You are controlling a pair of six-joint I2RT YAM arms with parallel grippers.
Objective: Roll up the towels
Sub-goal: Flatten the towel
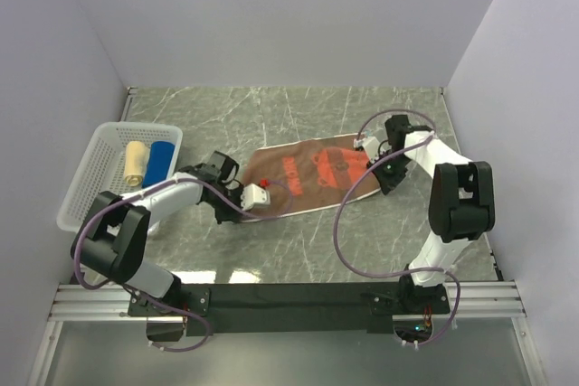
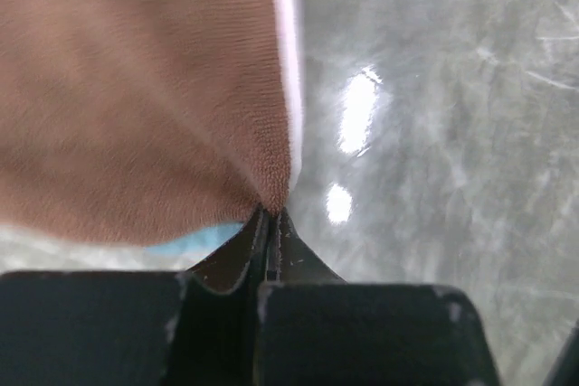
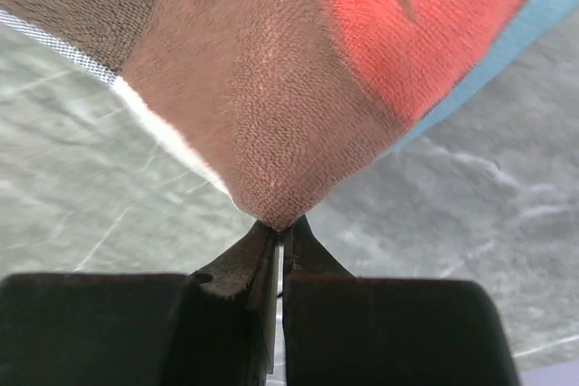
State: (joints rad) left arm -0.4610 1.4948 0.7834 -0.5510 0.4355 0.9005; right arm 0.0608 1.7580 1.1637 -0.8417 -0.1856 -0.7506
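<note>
My left gripper and right gripper need to pull the towel straight toward the metal rail [image 1: 285, 296] before rolling it, because the towel lies crooked and its near edge [image 1: 312, 210] slants.
The brown towel [image 1: 312, 172] with orange-red print is held spread out by its corners over the marble table in the top view. My left gripper [image 1: 256, 194] is shut on its near-left corner; the left wrist view shows brown cloth [image 2: 145, 97] with a white edge pinched at the fingertips [image 2: 271, 216]. My right gripper [image 1: 375, 167] is shut on the right corner; the right wrist view shows the orange and brown cloth [image 3: 280, 115] pinched at the tips [image 3: 280, 226]. A beige rolled towel [image 1: 135, 162] and a blue rolled towel [image 1: 161, 163] lie in the basket.
The white lattice basket [image 1: 89, 185] stands at the left side of the table. Grey walls enclose the table on the left, back and right. The arm bases and a metal rail [image 1: 289, 300] run along the near edge.
</note>
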